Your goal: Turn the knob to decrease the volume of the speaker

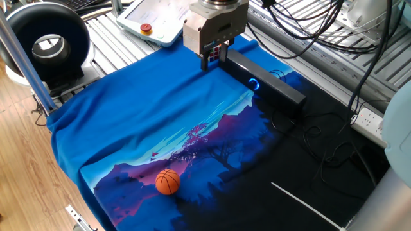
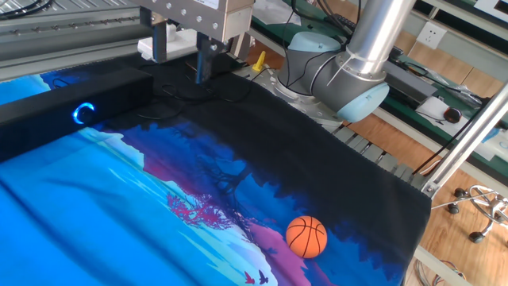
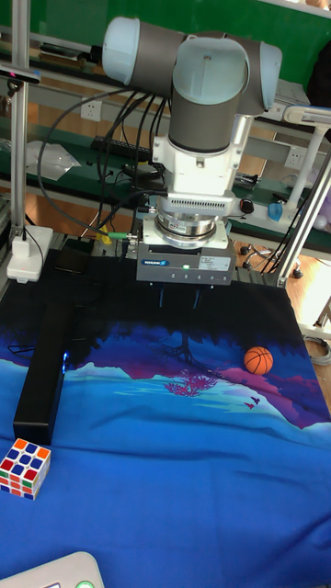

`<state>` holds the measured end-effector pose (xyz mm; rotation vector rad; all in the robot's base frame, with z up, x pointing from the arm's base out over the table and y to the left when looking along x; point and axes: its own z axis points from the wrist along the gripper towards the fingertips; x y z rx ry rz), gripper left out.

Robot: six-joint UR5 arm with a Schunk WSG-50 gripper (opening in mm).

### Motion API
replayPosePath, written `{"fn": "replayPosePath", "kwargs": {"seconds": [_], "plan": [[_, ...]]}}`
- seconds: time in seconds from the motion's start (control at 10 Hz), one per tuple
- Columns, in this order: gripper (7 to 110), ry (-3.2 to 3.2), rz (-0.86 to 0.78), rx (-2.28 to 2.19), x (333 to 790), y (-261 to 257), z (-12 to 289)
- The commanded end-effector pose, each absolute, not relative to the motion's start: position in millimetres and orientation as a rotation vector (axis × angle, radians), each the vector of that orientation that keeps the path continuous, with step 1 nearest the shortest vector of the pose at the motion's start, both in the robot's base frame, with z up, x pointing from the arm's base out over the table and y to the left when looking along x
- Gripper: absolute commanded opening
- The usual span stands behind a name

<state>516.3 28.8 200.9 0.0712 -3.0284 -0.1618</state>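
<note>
The speaker (image 1: 268, 85) is resting on loosely rippled cloth (image 1: 146, 114), so I expect it to move a little and pull the cloth along when I turn the knob.
The speaker (image 1: 266, 80) is a long black bar lying on the blue printed cloth, also seen at the left in the other fixed view as the speaker (image 2: 75, 91) and in the tall view as the speaker (image 3: 44, 372). Its knob (image 1: 254, 83) glows with a blue ring on the side face; the same knob (image 2: 83, 114) shows as a faint blue light (image 3: 66, 358) in the tall view. My gripper (image 1: 215, 58) hangs open high over the cloth, to the side of the bar, well off the knob, with nothing between its fingers. The gripper (image 2: 181, 62) and gripper (image 3: 179, 299) show two fingers apart.
An orange ball (image 1: 167, 181) lies on the cloth near the front. A colourful puzzle cube (image 3: 25, 455) sits by the speaker's end. A big black ring device (image 1: 48, 42), a pendant with a red button (image 1: 146, 27), loose cables (image 1: 321, 138) and a power strip (image 1: 371, 120) surround the cloth.
</note>
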Motion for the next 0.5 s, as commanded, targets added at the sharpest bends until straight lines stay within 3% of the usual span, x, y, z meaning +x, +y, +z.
{"fn": "replayPosePath", "kwargs": {"seconds": [0.0,0.4], "plan": [[7,-3.054,-0.147,0.077,522.6,26.2,201.5],[7,-3.063,-0.090,0.114,524.4,16.6,200.6]]}}
